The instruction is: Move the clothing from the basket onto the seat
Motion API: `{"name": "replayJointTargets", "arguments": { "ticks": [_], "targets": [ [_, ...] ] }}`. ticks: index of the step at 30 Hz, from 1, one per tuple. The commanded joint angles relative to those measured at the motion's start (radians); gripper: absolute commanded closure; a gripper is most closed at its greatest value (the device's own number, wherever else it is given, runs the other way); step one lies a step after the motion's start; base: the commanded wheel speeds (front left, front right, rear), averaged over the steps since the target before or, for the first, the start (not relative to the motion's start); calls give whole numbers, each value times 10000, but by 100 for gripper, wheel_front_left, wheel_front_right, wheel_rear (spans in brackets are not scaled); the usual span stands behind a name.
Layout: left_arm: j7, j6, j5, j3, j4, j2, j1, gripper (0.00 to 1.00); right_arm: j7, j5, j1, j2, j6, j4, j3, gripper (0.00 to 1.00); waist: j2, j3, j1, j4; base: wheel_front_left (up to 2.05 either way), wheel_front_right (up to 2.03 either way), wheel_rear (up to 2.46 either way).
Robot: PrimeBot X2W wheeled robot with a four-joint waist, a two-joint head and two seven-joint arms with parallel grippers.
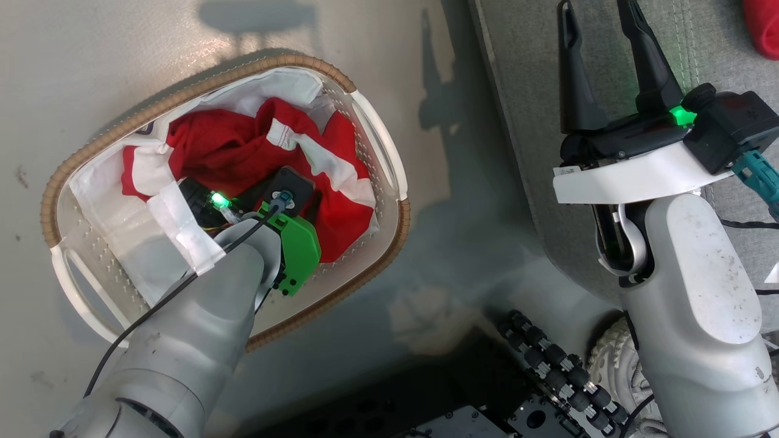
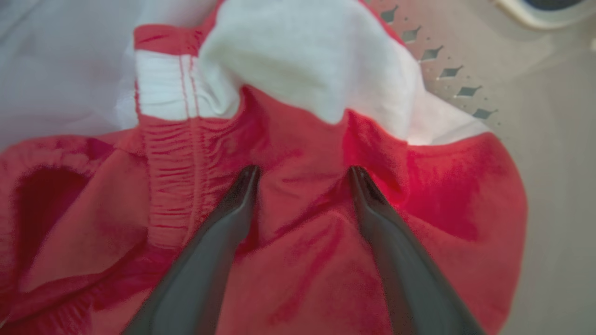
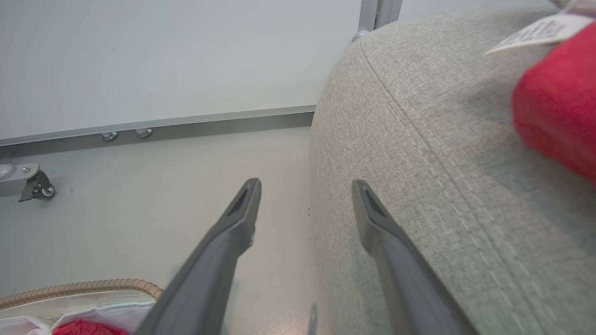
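Note:
The red clothing point(image 1: 230, 139) will rise in one bundle when the robot lifts, and the white liner point(image 1: 120, 226) will stay behind, because the liner lies spread out past the clothing's edges.
The basket point(image 1: 73, 159) sits on the floor at the left, with red clothing with white panels point(image 1: 231, 146) bunched inside on a white liner point(image 1: 100, 201). My left arm reaches down into it. In the left wrist view my left gripper point(image 2: 303, 173) is open, both fingers pressed into the red fabric point(image 2: 302, 260), a fold of cloth between them. My right gripper point(image 1: 596, 9) is open and holds nothing, hovering over the grey seat's point(image 1: 535, 91) left edge. Another red garment point(image 1: 764, 24) lies on the seat point(image 3: 419, 139), also red at the right point(image 3: 558, 102) of the right wrist view.
My dark wheeled base point(image 1: 535, 377) and cables fill the bottom of the head view. Bare pale floor point(image 1: 456, 201) separates basket and seat. A wall panel on a metal frame with a caster point(image 3: 35, 186) stands beyond the seat.

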Motion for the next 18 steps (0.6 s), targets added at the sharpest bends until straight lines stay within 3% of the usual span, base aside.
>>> {"name": "replayJointTargets", "arguments": {
  "ticks": [1, 2, 3, 18],
  "targets": [
    [104, -37, -91, -56, 53, 67, -41, 15, 5, 9, 0, 20, 3, 8, 45, 0, 0, 11, -1, 32, 0, 0, 0],
    [155, -47, -136, -89, 59, 67, -19, 72, 5, -5, 23, 23, 3, -23, 49, 0, 0, 12, -1, 44, 0, 0, 0],
    [174, -63, -169, -116, 59, 67, -9, 100, 5, -13, 40, 22, 3, -43, 53, 0, 0, 11, -1, 52, 0, 0, 0],
    [-311, -118, -943, -98, 29, 65, 672, 100, 2, 302, 180, 10, -1, 70, 247, 0, 0, -1034, -1, -23, 0, 0, 0]
  ]
}}
